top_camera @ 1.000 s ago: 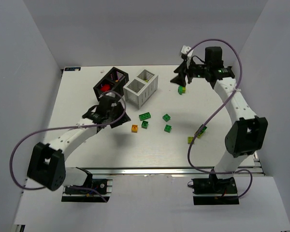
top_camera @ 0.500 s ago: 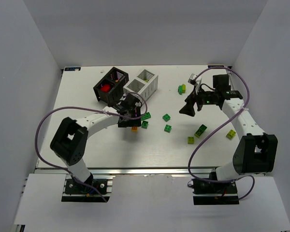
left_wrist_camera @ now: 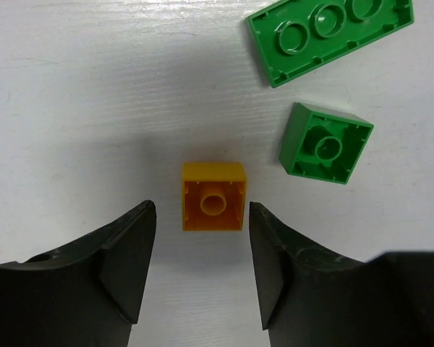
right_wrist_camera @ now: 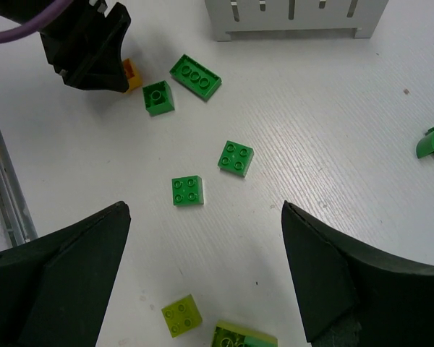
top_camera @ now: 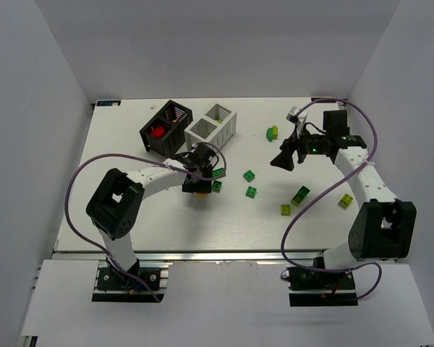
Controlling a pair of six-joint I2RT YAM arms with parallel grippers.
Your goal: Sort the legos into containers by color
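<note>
The robot's right gripper should bring the joined pair (top_camera: pixel 299 195) toward the left gripper before sorting, because a green brick sits on a yellow-green (top_camera: pixel 302 191) brick far from the left gripper.
The legos lie loose on the white table. An orange brick (left_wrist_camera: pixel 213 196) lies studs down just ahead of my left gripper (left_wrist_camera: pixel 201 217), whose open jaws flank its near end without touching it. In the top view this gripper (top_camera: pixel 199 184) hangs over the orange brick (top_camera: pixel 200 193). Green bricks (top_camera: pixel 217 173) (top_camera: pixel 249 176) (top_camera: pixel 252 191) lie beside it and to its right. My right gripper (top_camera: pixel 281 163) hovers wide open and empty above the table; below it are a green brick (right_wrist_camera: pixel 187 191) and a yellow-green one (right_wrist_camera: pixel 181 315). The black container (top_camera: pixel 166 126) holds a red brick (top_camera: pixel 158 131); the white container (top_camera: pixel 212 126) stands next to it.
More yellow-green bricks lie at the right (top_camera: pixel 301 195) (top_camera: pixel 346 201) (top_camera: pixel 285 210) and at the back (top_camera: pixel 273 132). White walls close in the table on three sides. A purple cable loops off each arm.
My left arm has swung right and down to the orange brick. The right arm has come forward from the back and its jaws have opened wide.
</note>
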